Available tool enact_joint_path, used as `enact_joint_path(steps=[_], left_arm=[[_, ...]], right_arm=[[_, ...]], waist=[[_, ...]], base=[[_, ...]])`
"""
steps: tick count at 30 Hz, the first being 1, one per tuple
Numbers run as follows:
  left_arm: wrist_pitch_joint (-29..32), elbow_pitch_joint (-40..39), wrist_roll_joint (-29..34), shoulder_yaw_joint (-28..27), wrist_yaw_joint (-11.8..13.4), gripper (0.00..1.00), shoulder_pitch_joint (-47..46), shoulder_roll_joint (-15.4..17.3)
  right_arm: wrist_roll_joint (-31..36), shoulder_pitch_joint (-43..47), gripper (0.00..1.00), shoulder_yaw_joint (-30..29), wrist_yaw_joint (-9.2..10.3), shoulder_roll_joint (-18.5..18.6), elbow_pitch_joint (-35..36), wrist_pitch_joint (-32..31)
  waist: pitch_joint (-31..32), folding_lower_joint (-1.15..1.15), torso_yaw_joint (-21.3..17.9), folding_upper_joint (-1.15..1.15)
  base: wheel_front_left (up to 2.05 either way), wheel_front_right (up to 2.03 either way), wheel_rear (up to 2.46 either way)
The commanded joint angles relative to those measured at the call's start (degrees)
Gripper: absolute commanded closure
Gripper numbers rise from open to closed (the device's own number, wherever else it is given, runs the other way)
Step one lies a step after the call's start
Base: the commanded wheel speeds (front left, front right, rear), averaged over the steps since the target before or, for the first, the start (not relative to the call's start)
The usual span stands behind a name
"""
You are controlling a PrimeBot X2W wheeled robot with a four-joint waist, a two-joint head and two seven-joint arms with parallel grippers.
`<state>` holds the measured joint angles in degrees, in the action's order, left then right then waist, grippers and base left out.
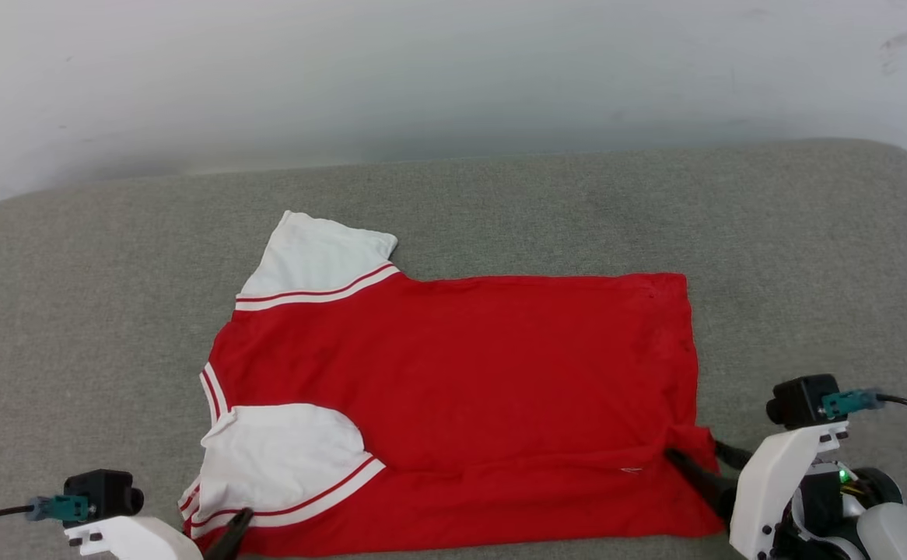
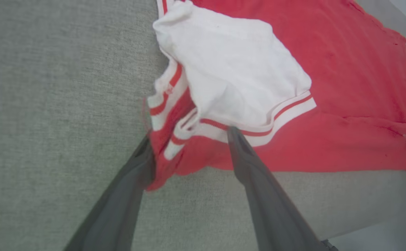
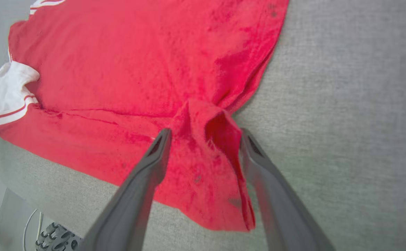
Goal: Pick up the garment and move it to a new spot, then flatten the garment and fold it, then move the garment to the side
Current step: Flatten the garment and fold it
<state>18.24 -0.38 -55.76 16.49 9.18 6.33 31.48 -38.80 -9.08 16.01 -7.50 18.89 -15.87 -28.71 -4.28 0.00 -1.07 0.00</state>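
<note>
The garment has a red body [image 1: 525,369] with striped trim [image 1: 317,291], so I should expect red cloth and striped trim to show when I fold it.
The garment [image 1: 461,373] is a bright red shirt with white sleeves and red-and-white stripe trim, spread on a grey padded surface [image 1: 96,311] with its sleeves to the left. My left gripper [image 2: 189,134] stands open at the near sleeve's striped corner [image 2: 175,139], and the bunched hem lies between its fingers; in the head view it [image 1: 220,535] is at the lower left. My right gripper [image 3: 205,130] is open too, its fingers on either side of a raised fold [image 3: 220,136] at the garment's near right corner [image 1: 693,449].
A pale wall [image 1: 422,78] rises behind the padded surface. The surface's front edge runs just below the garment [image 2: 363,223]. Grey padding lies bare on the garment's left, right and far sides. Some cables and a dark part [image 3: 49,237] sit below the edge.
</note>
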Motion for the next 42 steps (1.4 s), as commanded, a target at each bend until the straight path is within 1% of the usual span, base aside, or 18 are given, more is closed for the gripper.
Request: enact_joint_path(steps=[1, 4, 8, 11, 13, 17, 20, 25, 28, 32, 35, 36, 39, 41, 42], left_arm=[[-0.9, 0.3, 0.6, -0.3, -0.4, 0.0, -1.1, 0.2], [-2.8, 0.1, 2.5, -1.2, -0.3, 0.0, -2.5, 1.4], [-5.2, -1.6, 5.6, -1.6, 0.2, 0.0, -4.9, 2.6], [-6.4, -2.8, 8.1, -2.1, 1.4, 0.0, -7.2, 3.6], [-7.5, -3.5, 9.3, -2.7, 2.4, 0.0, -8.9, 3.6], [-9.2, -4.4, 11.8, -3.8, 3.9, 0.0, -13.7, 4.2], [-10.4, -4.7, 13.3, -4.7, 4.6, 0.0, -18.2, 4.2], [-11.1, -1.4, 15.0, -5.0, 4.8, 0.0, -27.1, 4.1], [-10.4, 1.8, 15.5, -4.8, 3.8, 0.0, -33.0, 4.5], [-5.5, 7.0, 13.9, -3.9, 0.8, 0.0, -40.5, 6.1], [0.6, 10.7, 12.0, -2.9, -2.0, 0.0, -45.7, 7.8], [0.6, 10.7, 12.0, -2.9, -2.0, 0.0, -45.7, 7.8], [8.7, 14.0, 9.5, -2.2, -4.2, 0.0, -49.8, 10.3], [13.9, 16.0, 8.2, -1.8, -5.0, 0.0, -52.1, 12.1], [16.4, 17.0, 7.4, -1.7, -4.9, 0.0, -52.9, 12.7]], right_arm=[[1.2, 0.6, 0.0, -0.7, 0.02, -0.2, 0.5, 2.4], [3.3, 0.1, 0.0, -2.8, 0.02, -1.2, 1.3, 8.3], [7.7, -0.7, 0.0, -6.8, 0.02, -3.1, 2.7, 15.6], [11.0, -1.6, 0.0, -9.4, 0.02, -4.7, 4.9, 19.2], [12.8, -2.0, 0.0, -10.8, 0.02, -5.8, 6.6, 20.5], [15.4, -3.9, 0.0, -13.0, 0.01, -7.8, 10.2, 21.1], [17.0, -6.0, 0.0, -13.7, 0.02, -8.3, 13.3, 21.5], [19.0, -9.8, 0.0, -12.8, 0.02, -8.4, 17.6, 22.1], [19.0, -11.6, 0.0, -11.8, 0.02, -8.1, 19.5, 22.1], [18.5, -13.6, 0.0, -10.3, 0.02, -7.8, 20.8, 21.8], [18.1, -14.7, 0.0, -9.8, 0.02, -7.6, 20.8, 22.1], [18.1, -14.7, 0.0, -9.8, 0.02, -7.6, 20.8, 22.1], [17.5, -14.8, 0.0, -9.4, 0.02, -7.8, 20.5, 22.4], [17.1, -15.0, 0.0, -9.4, 0.02, -8.0, 20.2, 22.7], [16.8, -14.9, 0.0, -9.2, 0.02, -8.1, 20.1, 22.9]], waist=[[0.0, 0.0, -0.3, 0.0], [0.1, 0.0, -0.9, 0.0], [0.2, 0.0, -1.8, 0.0], [-0.3, 0.0, -2.6, 0.0], [-1.1, 0.0, -3.4, 0.0], [-4.3, 0.0, -5.0, 0.0], [-7.8, 0.0, -6.4, 0.0], [-13.6, 0.0, -8.9, 0.0], [-16.6, 0.0, -10.2, 0.0], [-19.7, 0.0, -12.0, 0.0], [-21.3, 0.0, -12.9, 0.0], [-21.3, 0.0, -12.9, 0.0], [-22.9, 0.0, -13.8, 0.0], [-23.9, 0.0, -14.2, 0.0], [-24.3, 0.0, -14.4, 0.0]], base=[[0.0, 0.0, 0.0], [0.0, 0.0, 0.0], [0.0, 0.0, 0.0], [0.0, 0.0, 0.0], [0.0, 0.0, 0.0], [0.0, 0.0, 0.0], [0.0, 0.0, 0.0], [0.0, 0.0, 0.0], [0.0, 0.0, 0.0], [0.0, 0.0, 0.0], [0.0, 0.0, 0.0], [0.0, 0.0, 0.0], [0.0, 0.0, 0.0], [0.0, 0.0, 0.0], [0.0, 0.0, 0.0]])
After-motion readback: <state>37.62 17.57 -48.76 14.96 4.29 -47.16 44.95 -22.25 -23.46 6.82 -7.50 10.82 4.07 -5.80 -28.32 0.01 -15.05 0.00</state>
